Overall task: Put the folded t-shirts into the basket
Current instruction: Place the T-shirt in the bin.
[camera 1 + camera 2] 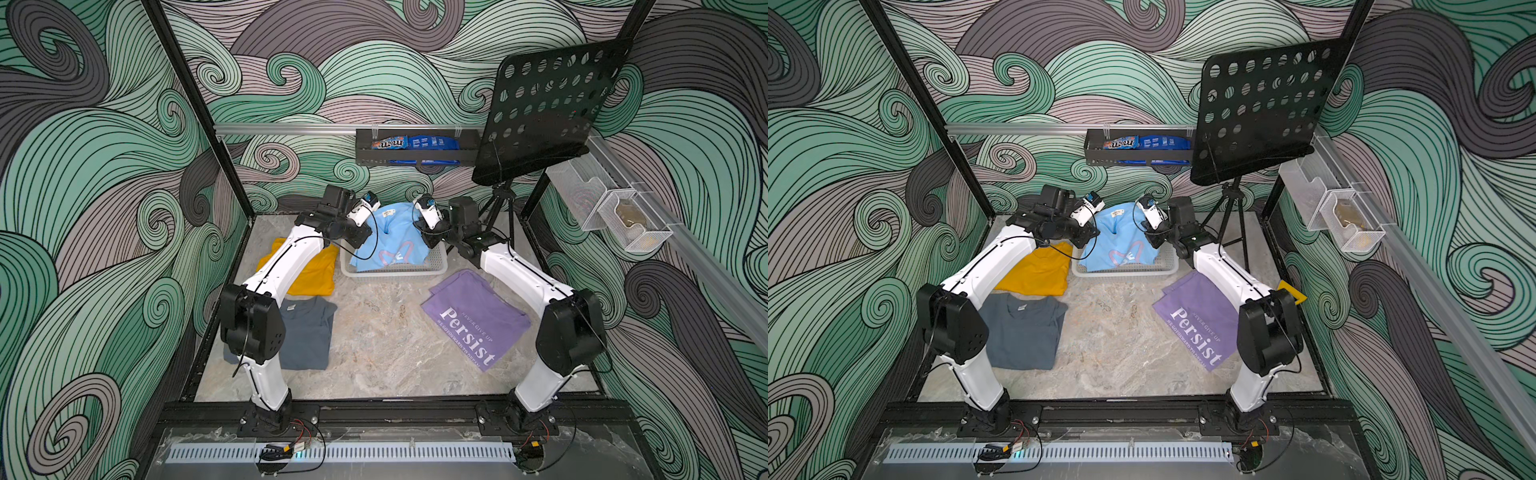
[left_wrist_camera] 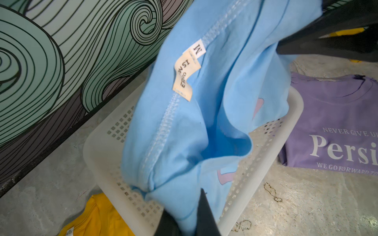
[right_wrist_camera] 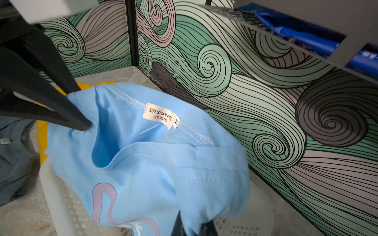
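Observation:
The light blue t-shirt's lower part [image 1: 397, 254] is inside the white basket, so my right gripper should keep going down until the t-shirt's collar is below the basket's rim [image 1: 393, 274] and then let go.
The light blue t-shirt [image 1: 390, 237] [image 1: 1117, 241] hangs, partly unfolded, over the white basket [image 1: 395, 272] [image 1: 1125, 272], its lower part inside. My left gripper [image 2: 188, 220] is shut on the shirt's left edge, and my right gripper [image 3: 191, 226] is shut on its right edge. On the floor lie the mustard yellow shirt [image 1: 311, 274] left of the basket, the slate grey shirt [image 1: 307, 332] nearer the front, and the lavender "Persist" shirt [image 1: 473, 316] [image 2: 331, 122] at the right.
A black rack with snack bags [image 1: 415, 149] hangs on the back wall above the basket. A black perforated music stand [image 1: 548, 112] on a tripod stands at the back right. White wire mesh bins [image 1: 611, 212] hang on the right wall.

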